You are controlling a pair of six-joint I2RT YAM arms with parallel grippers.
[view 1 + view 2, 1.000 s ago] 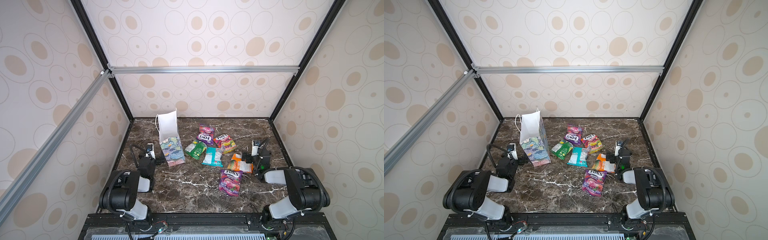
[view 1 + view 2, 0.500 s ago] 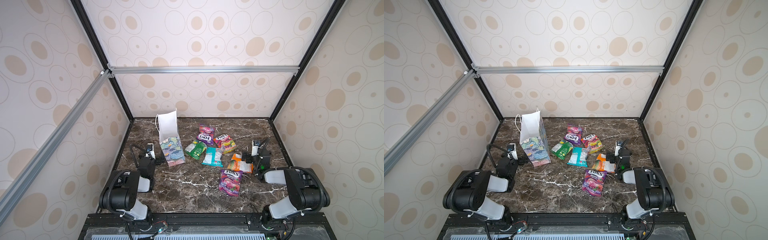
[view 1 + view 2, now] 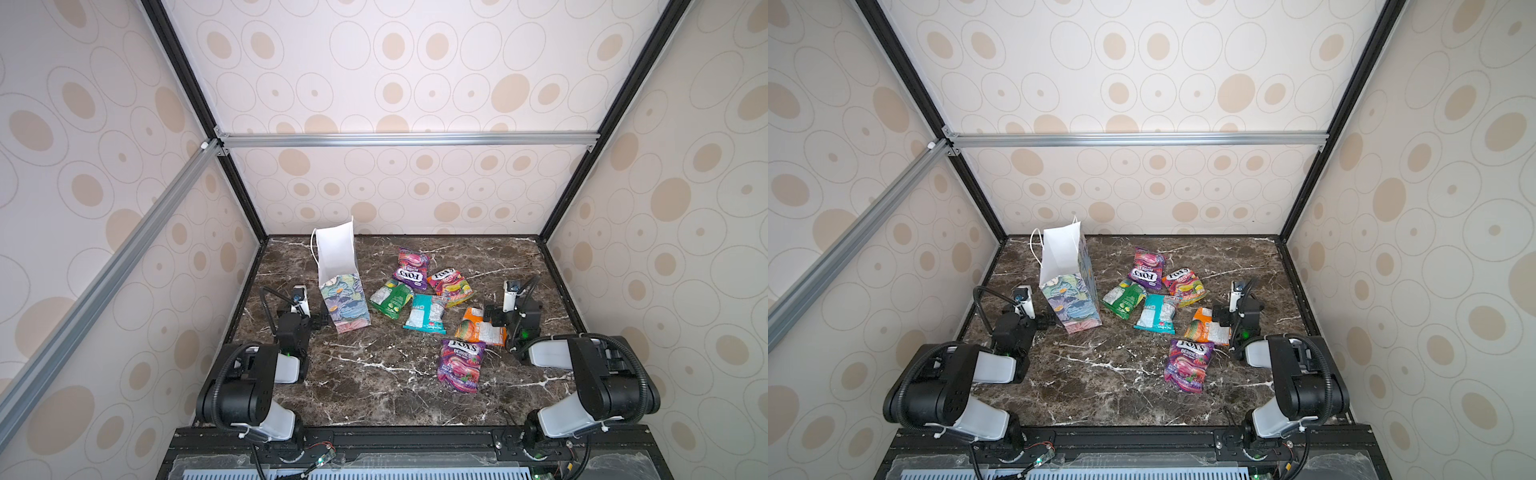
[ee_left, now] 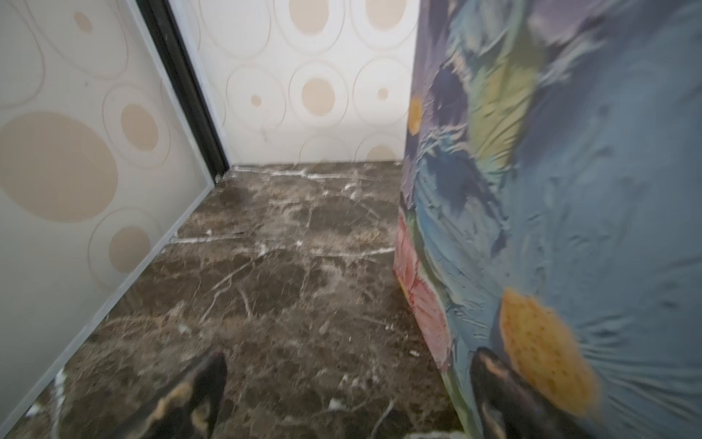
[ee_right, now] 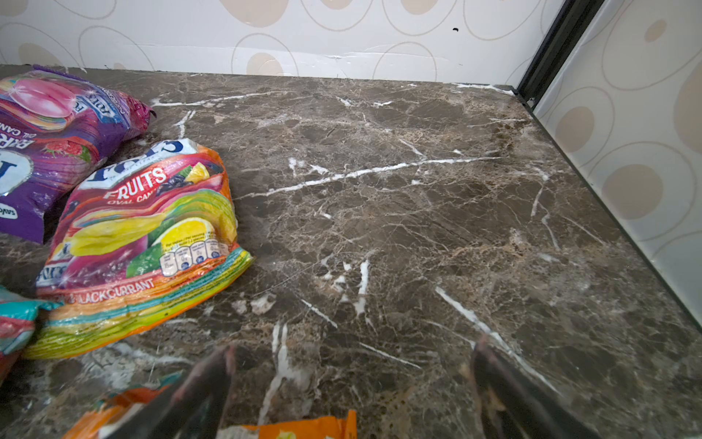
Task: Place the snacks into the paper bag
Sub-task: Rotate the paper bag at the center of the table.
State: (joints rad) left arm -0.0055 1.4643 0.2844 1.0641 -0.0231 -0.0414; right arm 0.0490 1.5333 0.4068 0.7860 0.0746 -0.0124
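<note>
My left gripper is low against the paper bag's printed side (image 4: 468, 314), so it should move up and pinch the bag's handle (image 3: 317, 252) to keep the bag steady for the teal-white pouch.
The paper bag (image 3: 341, 291) (image 3: 1070, 291) stands upright at the left of the marble floor, mouth open and white inside. Six snacks lie to its right in both top views: a far purple pouch (image 3: 411, 268), a red-yellow Fruits pouch (image 3: 451, 282) (image 5: 144, 235), a green one (image 3: 390, 298), a teal-white one (image 3: 428, 313), an orange one (image 3: 480, 328) (image 5: 296, 427) and a near purple Berries pouch (image 3: 461, 363). My left gripper (image 3: 322, 320) (image 4: 349, 357) is open, low beside the bag's base (image 4: 569, 190), one finger against its printed side. My right gripper (image 3: 494, 318) (image 5: 353, 349) is open, at the orange pouch's edge, nothing between its fingers.
Patterned walls enclose the marble floor (image 3: 374, 374) on three sides, with black corner posts (image 3: 552, 216) at the back. A wide strip of bare floor lies between the bag and the left wall (image 4: 57, 171). Bare floor (image 5: 418, 209) lies beyond the right gripper up to the back right corner.
</note>
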